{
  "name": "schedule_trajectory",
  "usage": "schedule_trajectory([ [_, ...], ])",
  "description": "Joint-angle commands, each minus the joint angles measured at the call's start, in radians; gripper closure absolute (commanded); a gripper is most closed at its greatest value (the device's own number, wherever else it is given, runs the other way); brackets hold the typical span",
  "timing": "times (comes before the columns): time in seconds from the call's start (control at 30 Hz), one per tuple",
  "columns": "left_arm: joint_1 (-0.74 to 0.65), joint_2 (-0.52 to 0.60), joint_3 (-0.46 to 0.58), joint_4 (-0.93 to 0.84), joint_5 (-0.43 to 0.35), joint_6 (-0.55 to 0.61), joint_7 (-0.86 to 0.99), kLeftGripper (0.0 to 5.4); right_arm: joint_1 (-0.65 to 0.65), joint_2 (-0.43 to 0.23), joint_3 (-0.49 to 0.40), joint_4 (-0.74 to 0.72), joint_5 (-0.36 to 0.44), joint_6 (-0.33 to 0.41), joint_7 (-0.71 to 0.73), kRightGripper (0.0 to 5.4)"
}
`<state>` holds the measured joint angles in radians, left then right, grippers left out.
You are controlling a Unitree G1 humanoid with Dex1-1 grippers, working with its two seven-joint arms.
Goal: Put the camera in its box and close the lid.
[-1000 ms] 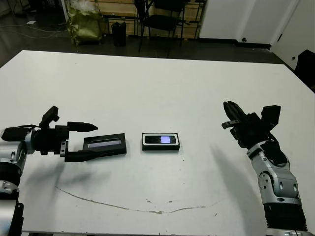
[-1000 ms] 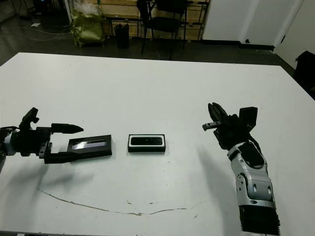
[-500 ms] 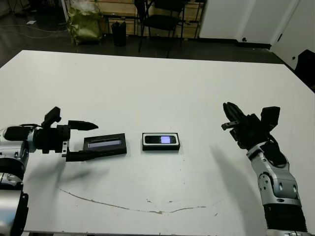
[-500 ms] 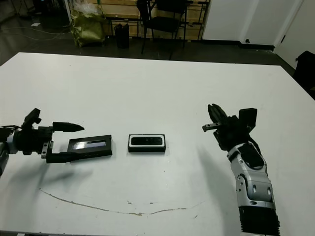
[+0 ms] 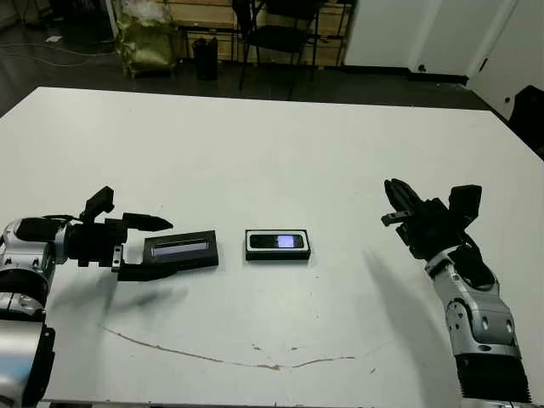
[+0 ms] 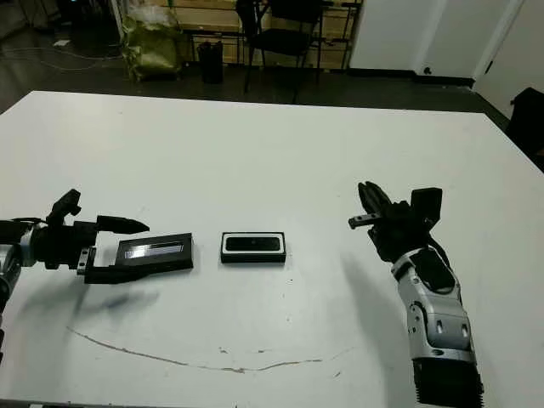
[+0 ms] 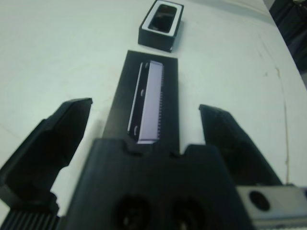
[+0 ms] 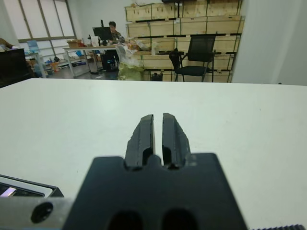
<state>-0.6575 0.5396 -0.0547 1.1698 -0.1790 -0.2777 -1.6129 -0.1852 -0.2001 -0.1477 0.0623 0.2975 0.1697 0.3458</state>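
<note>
The lid will go all the way down over the box when I lower it, because the camera is sunk inside the box's white lining.
The lid, flat and black with a pale strip, lies on the white table left of centre. My left gripper is open, and its two fingers straddle the lid's left end; the left wrist view shows the lid running between them. Just right of the lid, the box holds the camera, glossy face up, inside its white lining. The same box appears beyond the lid in the left wrist view. My right gripper hovers above the table at the right, shut and holding nothing.
A thin dark scratch runs along the table near its front edge. Beyond the far edge stand a black chair and a yellow-green bag. A person sits at a distant desk.
My left gripper has shifted a little to the right and lower, so its open fingers reach further along the lid's end. The right arm, box and camera have not moved.
</note>
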Motion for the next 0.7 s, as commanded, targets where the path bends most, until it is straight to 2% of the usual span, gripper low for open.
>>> schedule_trajectory([
  [0.03, -0.02, -0.008, 0.0, 0.025, 0.029, 0.021, 0.0, 0.02, 0.014, -0.009, 0.001, -0.035, -0.01, 0.063, -0.036, 5.4],
  [0.27, -0.022, -0.012, 0.004, 0.041, 0.042, 0.036, -0.002, 0.02, 0.014, -0.009, -0.004, -0.024, -0.005, 0.063, -0.031, 5.4],
  [0.4, -0.018, -0.017, 0.015, 0.053, 0.049, 0.056, -0.001, 0.02, 0.005, -0.007, -0.014, 0.056, 0.001, -0.016, 0.007, 5.4],
  [0.5, -0.022, -0.015, 0.01, 0.061, 0.068, 0.071, 0.01, 0.02, 0.0, -0.012, -0.011, 0.086, -0.019, -0.041, 0.003, 5.4],
  [0.57, -0.024, -0.013, 0.006, 0.068, 0.084, 0.071, 0.019, 0.02, 0.006, -0.009, -0.007, 0.055, -0.02, -0.022, -0.009, 5.4],
  [0.63, -0.02, -0.013, 0.006, 0.074, 0.095, 0.055, 0.032, 0.02, 0.014, -0.009, -0.003, -0.008, -0.01, 0.041, -0.028, 5.4],
  [0.7, -0.022, -0.012, 0.001, 0.082, 0.109, 0.081, 0.046, 0.02, 0.013, -0.009, -0.006, -0.009, -0.003, 0.048, -0.023, 5.4],
])
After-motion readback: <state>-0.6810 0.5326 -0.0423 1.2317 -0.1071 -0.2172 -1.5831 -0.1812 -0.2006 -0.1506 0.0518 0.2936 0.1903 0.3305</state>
